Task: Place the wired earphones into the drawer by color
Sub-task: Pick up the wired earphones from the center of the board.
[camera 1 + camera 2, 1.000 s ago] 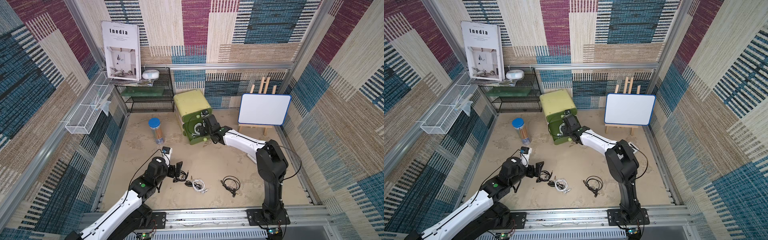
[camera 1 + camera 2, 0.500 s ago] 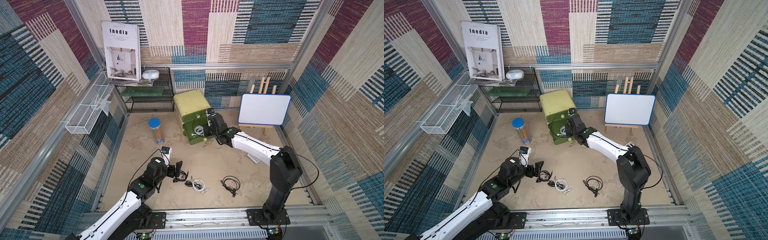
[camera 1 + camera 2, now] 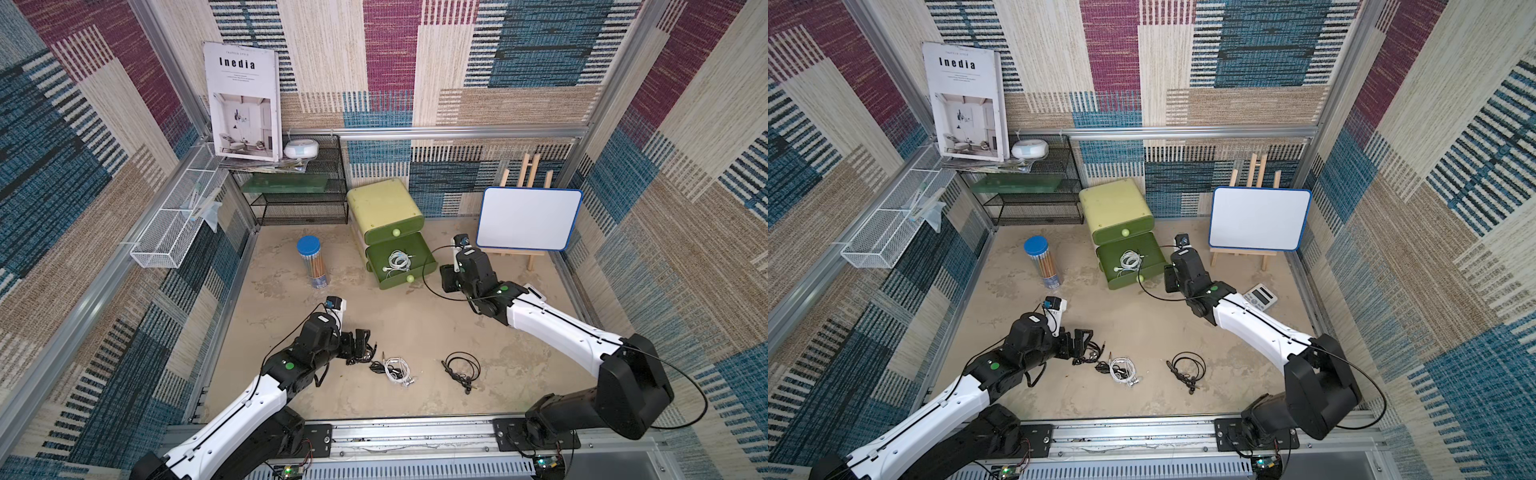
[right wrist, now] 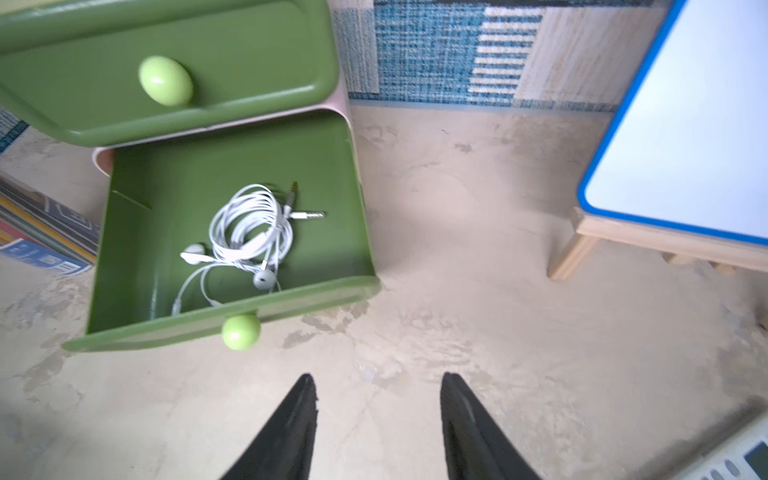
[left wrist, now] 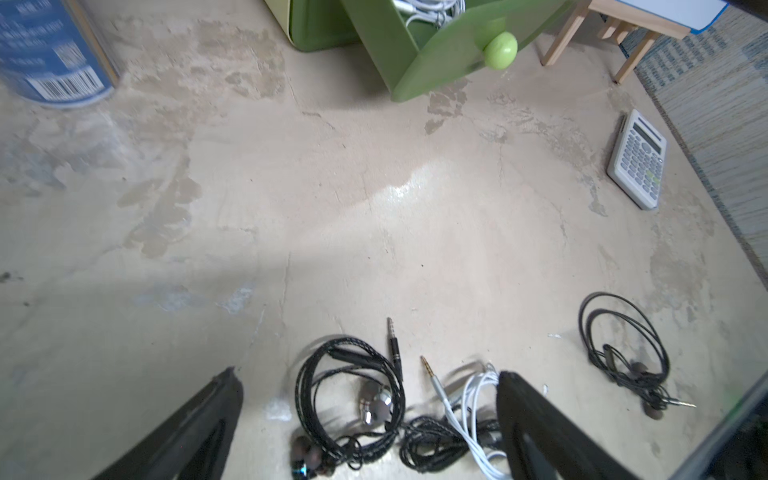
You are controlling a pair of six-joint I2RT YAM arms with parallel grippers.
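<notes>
The white earphones (image 3: 397,370) are lying across the small black bundle (image 3: 377,367), and my left gripper is hovering above black braided earphones, so it should first move the white earphones to the drawer.
The green drawer unit has its lower drawer (image 3: 399,283) pulled out, its floor (image 4: 166,199) showing in the right wrist view. White wired earphones (image 4: 249,228) lie coiled inside it, seen too in a top view (image 3: 398,261). My right gripper (image 4: 377,376) is open and empty above the floor, just right of that drawer (image 3: 446,279). My left gripper (image 5: 368,372) stands wide open low over black braided earphones (image 5: 353,390). White earphones (image 5: 469,399) and a small black bundle (image 5: 432,449) lie by one finger. Further black earphones (image 3: 461,368) lie apart.
A blue-lidded pencil tube (image 3: 311,262) stands left of the drawer unit. A whiteboard on an easel (image 3: 525,218) stands at the back right, with a calculator (image 3: 1260,296) on the floor near it. A black wire rack (image 3: 299,195) and a white wire basket (image 3: 174,228) line the back left.
My right gripper has opened and drawn back to the right, away from the open drawer, where the white earphones now lie. The left arm has moved slightly toward the black braided earphones.
</notes>
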